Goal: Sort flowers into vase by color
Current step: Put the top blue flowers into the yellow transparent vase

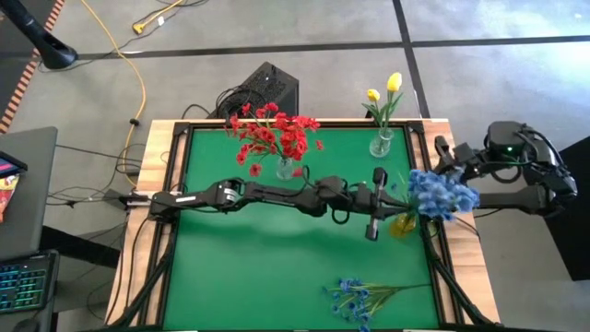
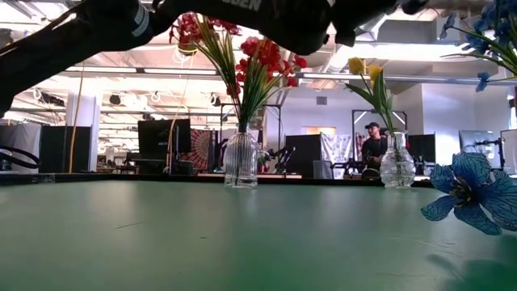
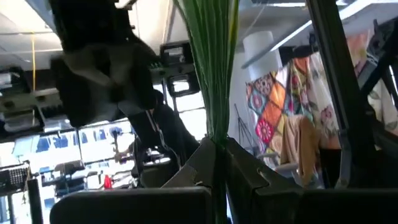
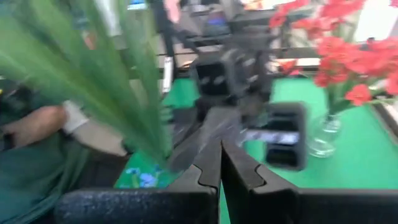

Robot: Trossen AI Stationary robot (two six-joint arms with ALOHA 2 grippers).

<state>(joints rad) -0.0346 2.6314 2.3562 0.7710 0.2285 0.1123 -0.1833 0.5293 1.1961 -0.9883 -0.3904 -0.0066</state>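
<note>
The green stems (image 4: 118,90) go past the side of my closed right gripper. That gripper should open, close around the green stems and take the blue bunch from my left gripper.
My left gripper (image 1: 393,207) reaches across the table's middle and is shut on a bunch of blue-flower stems (image 3: 214,68); their blue blooms (image 1: 441,194) spread over the right edge and show high up in the low view (image 2: 494,32). My right gripper (image 1: 442,159) looks shut (image 4: 219,158) just beyond the blooms, with the green stems (image 4: 134,106) passing one side of it. Red flowers (image 1: 275,134) stand with their stems in a glass vase (image 2: 241,160). Yellow buds (image 1: 387,90) stand in a second vase (image 2: 397,166). Another blue spray (image 1: 359,295) lies flat near the near edge. My left gripper pinches the bundled green stems (image 3: 216,127) between its two fingers (image 3: 245,165), several stems together. It comes about level from the table's left, lying across the stems. The bunch is lifted and stands upright above the fingers, blooms leaning toward the right edge. My right gripper: I cannot tell whether it touches the stems beside it.
A yellow glass vase (image 1: 403,225) sits under the held bunch near the right edge. A black box with cables (image 1: 267,88) stands behind the table. The green mat (image 1: 258,267) lies open in the near left. A person (image 2: 373,145) sits far off in the room.
</note>
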